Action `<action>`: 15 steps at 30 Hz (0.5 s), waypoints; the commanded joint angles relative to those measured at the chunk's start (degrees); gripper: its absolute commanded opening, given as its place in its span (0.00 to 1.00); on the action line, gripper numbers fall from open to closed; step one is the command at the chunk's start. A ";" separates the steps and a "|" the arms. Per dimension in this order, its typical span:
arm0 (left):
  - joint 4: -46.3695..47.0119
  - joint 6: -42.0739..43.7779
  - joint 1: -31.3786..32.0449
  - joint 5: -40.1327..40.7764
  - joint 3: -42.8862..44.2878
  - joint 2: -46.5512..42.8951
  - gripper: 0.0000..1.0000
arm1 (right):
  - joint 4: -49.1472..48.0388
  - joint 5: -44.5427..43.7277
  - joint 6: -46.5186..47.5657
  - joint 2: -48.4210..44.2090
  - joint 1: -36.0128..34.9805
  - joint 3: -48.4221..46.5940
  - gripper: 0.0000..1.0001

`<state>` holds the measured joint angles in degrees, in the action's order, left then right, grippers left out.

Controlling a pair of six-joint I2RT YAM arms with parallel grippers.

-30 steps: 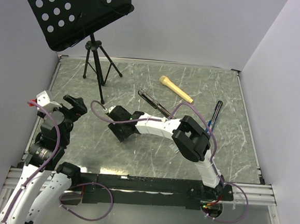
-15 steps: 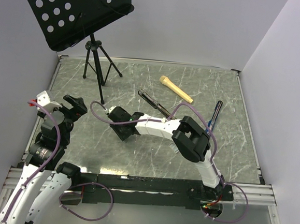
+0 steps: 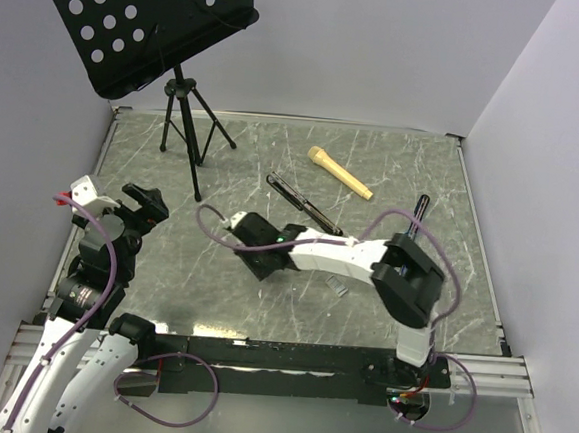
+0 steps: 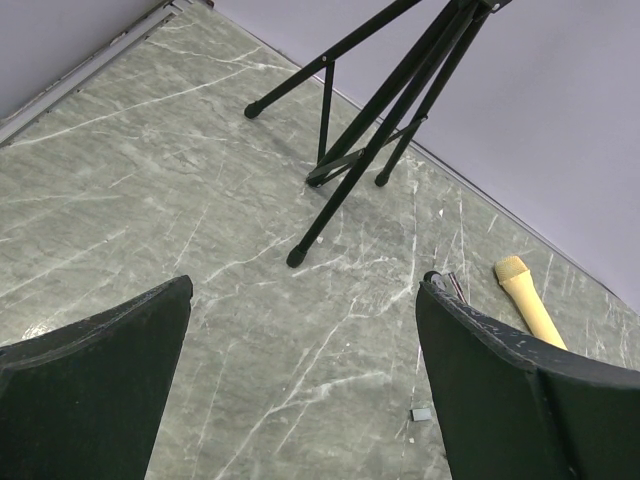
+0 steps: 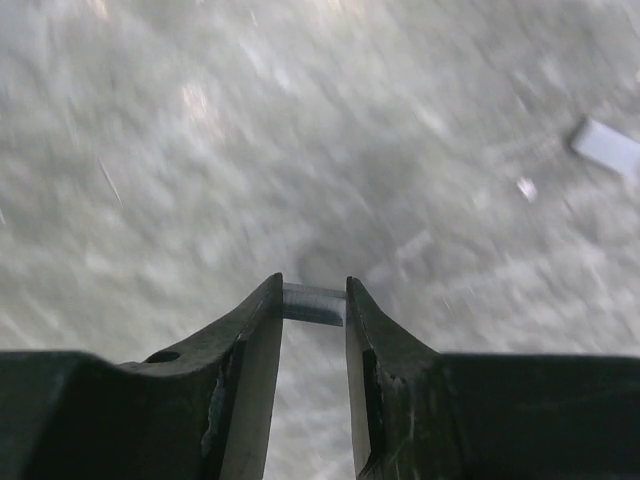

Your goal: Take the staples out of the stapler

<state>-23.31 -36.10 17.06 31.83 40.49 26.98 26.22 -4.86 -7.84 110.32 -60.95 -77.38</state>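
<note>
A second strip lies apart while my right gripper pinches a short strip of staples (image 5: 315, 304). Next, I place it into the small staple box and pick up both together.
The black stapler (image 3: 305, 206) lies on the marble table, beyond my right arm. In the left wrist view only the stapler's tip (image 4: 455, 285) shows. My right gripper (image 3: 256, 259) hovers low over the table, left of centre. In the blurred right wrist view that gripper (image 5: 313, 292) is shut on a small silvery strip of staples (image 5: 315, 305), pinched across its fingertips. A small pale open (image 5: 605, 147) box stands on the table; the same box (image 3: 339, 287) shows beside the right forearm. My left gripper (image 3: 145, 205) stands open at the left edge, with nothing between its fingers (image 4: 520, 390).
A tan stick-like handle (image 3: 340, 172) lies behind the stapler. A blue-and-black pen (image 3: 421, 205) is partly covered by the right arm. A music stand (image 3: 144, 20) on a tripod (image 4: 370, 150) stands at the back left. Walls close in the table on three sides.
My right gripper has closed on the staples and shifted right with them. Its elbow swung right too. The left arm has not moved.
</note>
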 commanded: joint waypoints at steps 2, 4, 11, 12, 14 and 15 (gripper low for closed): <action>1.87 -0.11 -0.18 0.42 -0.32 -0.09 0.98 | -0.56 0.20 6.94 -11.17 5.38 9.86 0.35; 1.86 -0.20 -0.18 0.51 -0.32 -0.09 0.98 | -0.29 1.34 8.88 -15.04 7.33 12.42 0.35; 1.69 -0.20 -0.18 0.25 -0.24 0.09 0.98 | -1.17 3.36 16.18 -23.75 12.35 21.93 0.35; 1.78 -0.20 -0.18 0.16 -0.24 0.17 0.97 | -0.65 3.19 16.27 -23.58 12.43 21.75 0.35; 1.78 -0.20 -0.18 0.16 -0.24 0.44 0.97 | 0.06 3.02 16.62 -23.23 13.74 21.75 0.35; 1.60 -0.12 -0.18 0.16 -0.24 0.44 0.97 | 0.93 3.89 16.62 -22.96 14.62 21.75 0.35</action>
<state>-23.31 -36.10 17.06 31.81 40.49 27.00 26.72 -2.44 5.67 88.29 -47.88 -55.46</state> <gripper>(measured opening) 0.975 0.349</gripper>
